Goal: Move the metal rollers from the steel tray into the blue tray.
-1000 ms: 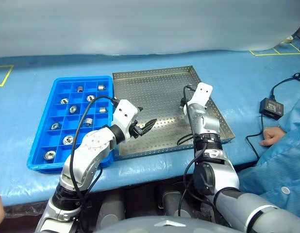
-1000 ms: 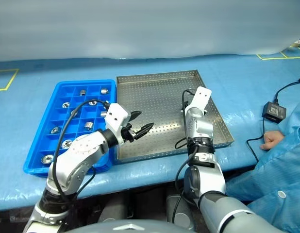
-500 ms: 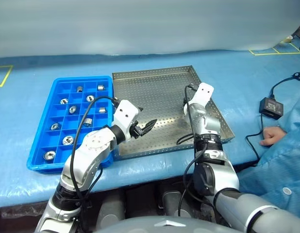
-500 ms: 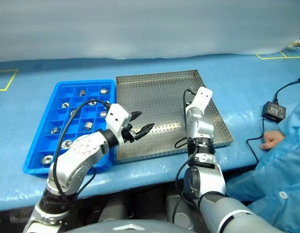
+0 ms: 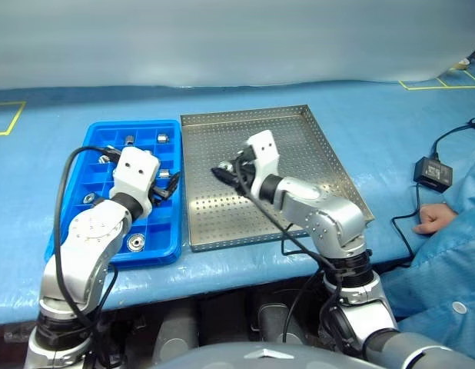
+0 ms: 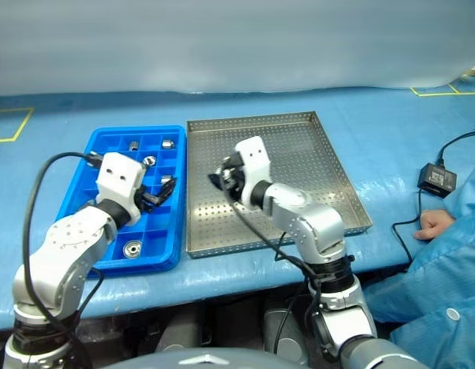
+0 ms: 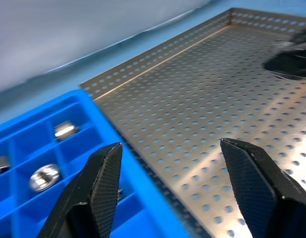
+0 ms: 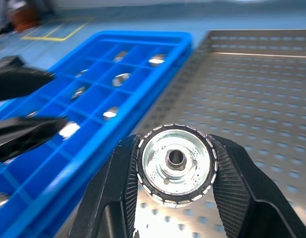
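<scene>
My right gripper's fingers are squarely on the roller's rim (image 8: pixel 177 202), so it should keep going to the blue tray's empty compartment (image 5: pixel 158 216) beside the steel tray and let go there.
The steel tray (image 5: pixel 314 154) lies beside the blue tray (image 5: pixel 170 247), which is on its left. Several metal rollers sit in the blue tray's compartments, one near the front (image 5: pixel 134 243) and others at the back (image 6: pixel 167 143). My right gripper (image 8: pixel 176 166) is shut on one roller (image 8: pixel 176 158), its holed face turned to the wrist camera. It hovers over the steel tray's left part, pointing at the blue tray (image 8: pixel 143 35). My left gripper (image 7: pixel 168 173) stands open with nothing between its fingers, above the blue tray's right edge (image 5: pixel 170 187).
A person's hand (image 5: pixel 433 219) rests on the blue table cover at the right. A black power adapter (image 5: pixel 427 168) with its cable lies just beyond the hand. Yellow tape marks the table's far corners.
My right gripper has swung left across the steel tray towards the blue tray and shut on a roller. My left gripper has moved left, from over the steel tray to over the blue tray.
</scene>
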Controlling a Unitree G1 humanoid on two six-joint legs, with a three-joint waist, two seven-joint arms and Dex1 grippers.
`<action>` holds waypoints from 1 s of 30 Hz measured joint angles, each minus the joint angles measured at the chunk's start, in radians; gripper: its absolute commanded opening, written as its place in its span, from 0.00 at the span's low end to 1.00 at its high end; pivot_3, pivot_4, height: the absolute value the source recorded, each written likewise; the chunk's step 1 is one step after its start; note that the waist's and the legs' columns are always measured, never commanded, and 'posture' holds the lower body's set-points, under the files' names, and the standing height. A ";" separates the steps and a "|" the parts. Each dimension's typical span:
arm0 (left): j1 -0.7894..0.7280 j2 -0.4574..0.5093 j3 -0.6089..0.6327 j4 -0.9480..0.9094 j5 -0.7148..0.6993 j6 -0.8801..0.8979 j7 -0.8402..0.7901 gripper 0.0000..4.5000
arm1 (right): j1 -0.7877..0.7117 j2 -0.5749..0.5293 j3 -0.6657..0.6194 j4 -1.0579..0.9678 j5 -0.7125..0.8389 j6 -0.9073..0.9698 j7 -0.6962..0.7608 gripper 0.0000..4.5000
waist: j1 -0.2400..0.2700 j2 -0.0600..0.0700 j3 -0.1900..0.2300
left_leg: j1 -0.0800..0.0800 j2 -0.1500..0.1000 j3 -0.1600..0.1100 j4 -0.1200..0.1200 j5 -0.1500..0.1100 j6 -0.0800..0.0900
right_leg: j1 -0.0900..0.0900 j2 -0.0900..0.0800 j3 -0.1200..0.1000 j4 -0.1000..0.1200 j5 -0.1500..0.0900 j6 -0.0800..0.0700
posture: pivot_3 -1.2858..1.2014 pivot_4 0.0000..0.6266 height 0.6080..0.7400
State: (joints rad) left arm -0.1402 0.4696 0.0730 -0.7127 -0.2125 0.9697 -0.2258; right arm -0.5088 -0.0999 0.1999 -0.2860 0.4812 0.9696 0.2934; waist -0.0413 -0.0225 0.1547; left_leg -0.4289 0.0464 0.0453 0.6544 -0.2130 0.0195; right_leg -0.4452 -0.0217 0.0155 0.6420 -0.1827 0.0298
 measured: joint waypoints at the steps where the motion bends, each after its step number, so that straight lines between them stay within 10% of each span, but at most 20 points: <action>1: 0.004 0.002 0.009 -0.005 0.002 0.013 0.008 0.77 | -0.010 0.015 0.029 0.004 -0.002 0.000 0.009 0.39 | 0.006 0.000 0.000 | 0.000 0.000 0.000 0.000 0.000 0.000 | 0.000 0.000 0.000 0.000 0.000 0.000 | 0.55 0.24 1.00; 19: 0.062 0.004 0.069 -0.023 0.014 0.097 0.044 0.77 | -0.082 0.172 0.192 0.249 -0.123 -0.107 0.059 0.39 | 0.057 -0.003 -0.001 | -0.002 -0.001 0.000 0.000 0.000 -0.001 | 0.000 -0.003 -0.004 -0.001 0.000 0.000 | 0.57 0.24 1.00; 25: 0.051 0.004 0.038 -0.022 0.014 0.095 0.042 0.77 | -0.062 0.184 0.188 0.266 -0.131 -0.105 0.057 0.80 | 0.056 -0.003 -0.001 | -0.002 -0.001 0.000 0.000 0.000 -0.001 | 0.000 -0.003 -0.003 -0.001 0.000 0.000 | 0.56 0.24 1.00; 30: 0.036 -0.004 0.034 -0.020 0.013 0.084 0.038 0.77 | -0.049 0.177 0.178 0.227 -0.151 -0.109 0.044 0.80 | 0.056 -0.003 -0.001 | -0.002 -0.001 0.000 0.000 0.000 -0.001 | 0.000 -0.003 -0.004 -0.001 0.000 0.000 | 0.56 0.24 1.00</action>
State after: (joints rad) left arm -0.1039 0.4653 0.1067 -0.7330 -0.1997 1.0535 -0.1875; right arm -0.5583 0.0770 0.3779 -0.0591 0.3306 0.8601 0.3376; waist 0.0143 -0.0251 0.1541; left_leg -0.4307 0.0457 0.0456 0.6546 -0.2133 0.0188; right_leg -0.4456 -0.0251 0.0119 0.6406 -0.1830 0.0294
